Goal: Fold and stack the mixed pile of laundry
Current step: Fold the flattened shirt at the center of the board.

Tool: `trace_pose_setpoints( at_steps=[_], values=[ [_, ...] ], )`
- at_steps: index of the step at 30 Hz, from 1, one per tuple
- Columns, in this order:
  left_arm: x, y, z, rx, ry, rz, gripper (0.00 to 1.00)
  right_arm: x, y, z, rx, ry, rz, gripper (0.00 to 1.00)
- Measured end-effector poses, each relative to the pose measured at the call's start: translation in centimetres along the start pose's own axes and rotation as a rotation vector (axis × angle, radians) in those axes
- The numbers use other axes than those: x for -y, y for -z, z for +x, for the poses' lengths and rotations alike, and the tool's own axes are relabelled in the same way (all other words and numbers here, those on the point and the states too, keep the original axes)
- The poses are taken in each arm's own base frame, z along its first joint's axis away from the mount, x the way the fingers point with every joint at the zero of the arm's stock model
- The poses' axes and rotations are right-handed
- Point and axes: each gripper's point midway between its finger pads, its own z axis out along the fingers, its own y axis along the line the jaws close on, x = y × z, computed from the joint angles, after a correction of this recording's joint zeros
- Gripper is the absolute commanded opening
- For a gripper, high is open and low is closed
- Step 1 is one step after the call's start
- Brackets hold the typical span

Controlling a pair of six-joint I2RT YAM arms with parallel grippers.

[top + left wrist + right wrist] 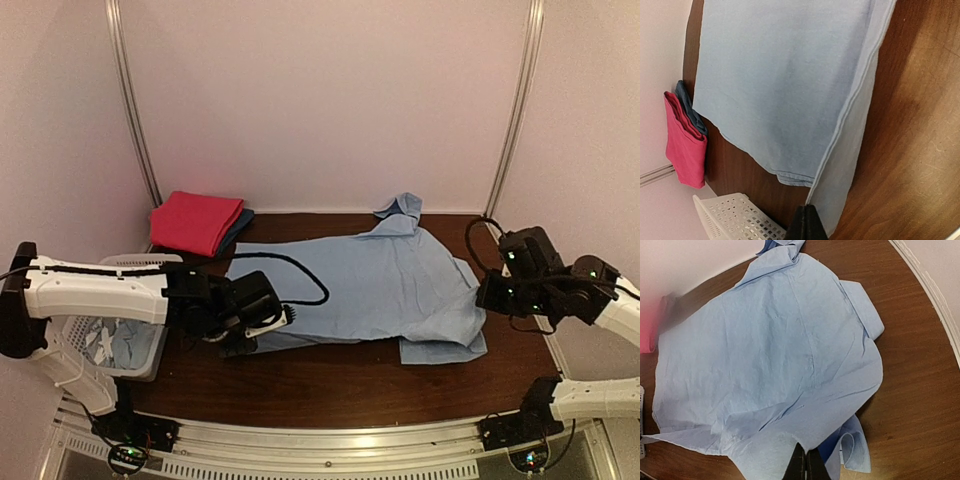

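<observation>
My right gripper should continue to carry the shirt's raised edge (467, 308), which borders the shirt's flat, open body, toward the back until that edge overlaps the shirt's body (420, 275).
A large plain light blue shirt (370, 285) lies spread flat on the dark wooden table, collar toward the right. My left gripper (278, 322) is shut on the hem edge at the shirt's left end; in the left wrist view the seam of the shirt (785, 85) runs straight into the closed fingertips of the left gripper (806, 209). My right gripper (488, 296) is shut on the shirt's right edge. In the right wrist view the shirt (770, 355) rises to a peak at the right gripper (806, 451), with a sleeve (855, 452) curled beside it. More light blue laundry (112, 342) lies in the basket.
A white perforated basket (140, 261) stands at the table's left edge, under my left arm. A folded magenta cloth (195, 220) sits on a dark blue one (238, 226) at the back left. A black cable (305, 270) loops over the shirt.
</observation>
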Motion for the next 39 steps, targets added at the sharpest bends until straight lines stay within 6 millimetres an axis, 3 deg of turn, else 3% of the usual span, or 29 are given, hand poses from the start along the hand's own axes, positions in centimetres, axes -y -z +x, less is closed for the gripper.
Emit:
trace_pose_setpoints(
  at_steps=[4, 10, 15, 19, 23, 32, 39],
  values=[
    [0.1, -1.7, 0.2, -0.052, -0.037, -0.021, 0.00, -2.1, -2.1, -2.1, -0.002, 0.083, 0.047, 0.00],
    [0.3, -2.9, -0.1, -0.067, -0.070, -0.030, 0.00, -1.5, -5.8, -2.4, -0.056, 0.160, 0.119, 0.00],
    [-2.0, -3.8, 0.5, -0.084, -0.011, -0.057, 0.00, -1.2, -7.1, -4.2, -0.044, 0.172, 0.121, 0.00],
    [-3.4, -4.4, 0.8, -0.094, 0.005, -0.078, 0.00, -2.5, -8.1, -7.4, -0.001, 0.174, 0.088, 0.00],
    [-4.5, -5.0, 0.5, -0.105, 0.010, -0.095, 0.00, -3.9, -10.4, -8.9, 0.000, 0.198, 0.056, 0.00],
    [-5.8, -7.9, 1.6, -0.182, 0.004, -0.102, 0.00, -6.0, -17.0, -8.4, -0.077, 0.273, 0.029, 0.00],
    [-5.1, -11.3, 2.1, -0.266, -0.044, -0.093, 0.00, -5.3, -20.7, -7.9, -0.106, 0.295, 0.059, 0.00]
  ],
)
